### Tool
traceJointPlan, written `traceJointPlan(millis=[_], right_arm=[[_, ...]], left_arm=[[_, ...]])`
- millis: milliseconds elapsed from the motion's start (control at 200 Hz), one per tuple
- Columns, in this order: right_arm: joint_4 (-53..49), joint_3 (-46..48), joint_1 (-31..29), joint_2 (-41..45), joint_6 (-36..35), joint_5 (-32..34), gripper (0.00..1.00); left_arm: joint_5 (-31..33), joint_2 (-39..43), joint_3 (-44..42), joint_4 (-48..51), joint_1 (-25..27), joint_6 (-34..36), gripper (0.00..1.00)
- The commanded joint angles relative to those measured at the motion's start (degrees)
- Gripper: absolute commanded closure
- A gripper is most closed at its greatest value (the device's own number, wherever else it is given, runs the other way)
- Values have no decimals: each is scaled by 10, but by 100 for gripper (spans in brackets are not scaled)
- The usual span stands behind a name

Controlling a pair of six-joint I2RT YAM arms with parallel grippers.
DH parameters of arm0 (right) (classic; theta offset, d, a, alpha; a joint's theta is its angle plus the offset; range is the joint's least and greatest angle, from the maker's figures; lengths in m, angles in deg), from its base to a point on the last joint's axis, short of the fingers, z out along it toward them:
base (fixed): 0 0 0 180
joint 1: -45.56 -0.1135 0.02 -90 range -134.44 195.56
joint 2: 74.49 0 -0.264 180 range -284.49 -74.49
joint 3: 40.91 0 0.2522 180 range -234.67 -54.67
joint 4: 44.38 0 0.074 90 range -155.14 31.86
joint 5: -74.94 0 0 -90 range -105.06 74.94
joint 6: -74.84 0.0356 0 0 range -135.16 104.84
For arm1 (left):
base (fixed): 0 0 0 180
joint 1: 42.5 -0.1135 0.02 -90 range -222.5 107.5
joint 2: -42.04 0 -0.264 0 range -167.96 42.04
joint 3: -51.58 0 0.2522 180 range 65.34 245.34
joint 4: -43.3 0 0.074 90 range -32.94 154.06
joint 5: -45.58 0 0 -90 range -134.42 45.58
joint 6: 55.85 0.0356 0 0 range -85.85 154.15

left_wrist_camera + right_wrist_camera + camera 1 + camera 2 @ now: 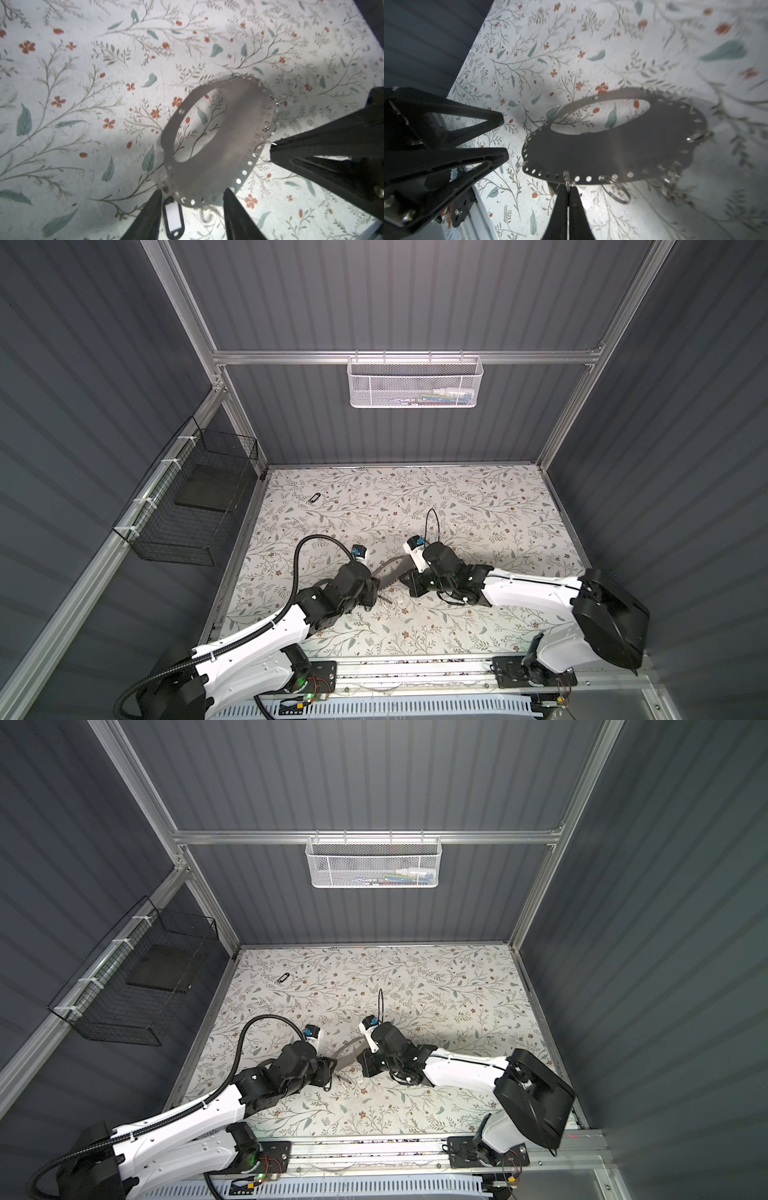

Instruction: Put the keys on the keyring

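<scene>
My right gripper should keep holding the keyring (236, 132) by the small split ring (260, 152), which sticks out past its fingers, until my left gripper closes on that ring.
The grey keyring (228, 135) hangs tilted above the table between both arms, also seen in the right wrist view (612, 149) and in both top views (390, 568) (347, 1050). My right gripper (568, 188) is shut on a small split ring (566, 176) at its rim. My left gripper (194, 190) is open, its fingers just short of the near rim. In the right wrist view a strip of table shows between the left gripper (505, 137) and the plate. One black key (172, 218) tag hangs from the rim. Another key (314, 497) (283, 977) tag lies far back left.
A white mesh basket (415, 381) hangs on the back wall and a black wire basket (187, 506) on the left wall. The arms' base rail (415, 668) runs along the front edge. Another split ring (616, 191) dangles from the plate beside the right fingers.
</scene>
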Motion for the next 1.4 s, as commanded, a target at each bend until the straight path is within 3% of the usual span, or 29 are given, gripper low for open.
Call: traceJointPlan(millis=[0,230,360,580,936,1121,1396], right_arm=[[-39,-21,1,51,-90,60,100],[-50,-29,23,159,-191,94,100],[-48,-36,60,209,-202,57,100],[31,-22,149,265,-144,-76,100],[174,-31,171,271,-30,-177,99],[202,-31,175,261,-3,-190,98],[224,-19,189,266,21,-201,98]], left_arm=[[14,6,55,3,1,33,50],[25,-21,166,7,1,110,50],[-3,-41,215,-4,1,145,51],[-100,-58,255,-92,0,147,58],[-225,-111,322,-185,0,122,61],[-226,-116,321,-208,0,108,63],[-226,-105,303,-231,-2,98,73]])
